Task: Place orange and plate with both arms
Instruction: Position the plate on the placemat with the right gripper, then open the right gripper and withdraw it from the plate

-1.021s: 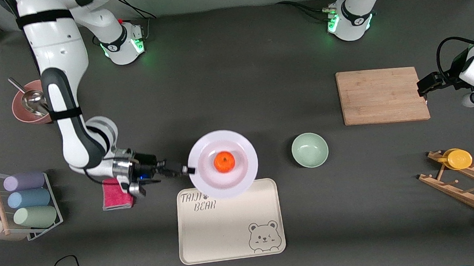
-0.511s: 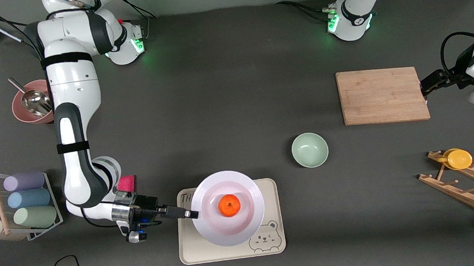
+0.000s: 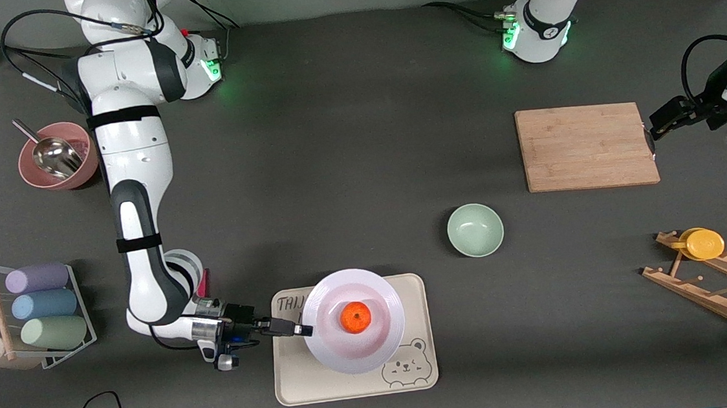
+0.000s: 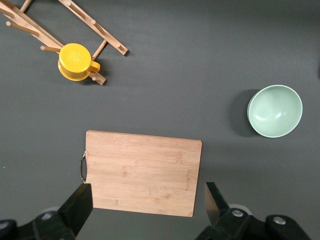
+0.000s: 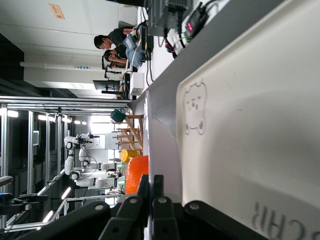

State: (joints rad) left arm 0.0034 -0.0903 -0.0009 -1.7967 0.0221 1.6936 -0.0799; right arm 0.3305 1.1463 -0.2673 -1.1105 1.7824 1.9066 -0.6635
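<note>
I should keep lowering with my right gripper, because the orange is in the middle of the white plate [image 3: 355, 317] over the cream tray [image 3: 326, 383], and let go once the plate rests there.
The orange [image 3: 355, 317] sits in the middle of the white plate [image 3: 378, 345], which is over the cream bear-print tray [image 3: 351, 377]. My right gripper [image 3: 301, 330] is shut on the plate's rim at the edge toward the right arm's end of the table. In the right wrist view its fingers [image 5: 151, 192] pinch the thin plate rim [image 5: 162, 150], with the orange [image 5: 136, 172] beside it and the tray [image 5: 250, 125] close under it. My left gripper [image 3: 655, 128] hangs open and empty over the edge of the wooden cutting board [image 3: 586, 146]; its fingers [image 4: 80, 205] straddle the board [image 4: 142, 172].
A pale green bowl [image 3: 475, 229] stands between tray and board. A wooden rack with a yellow mug [image 3: 703, 243] is at the left arm's end. A pink bowl with a scoop [image 3: 51, 157], a cup rack [image 3: 41, 307] and a pink cloth [image 3: 203, 280] are at the right arm's end.
My right gripper has carried the plate with the orange from the bare table toward the front camera, over the tray, and lower. The left arm has risen slightly.
</note>
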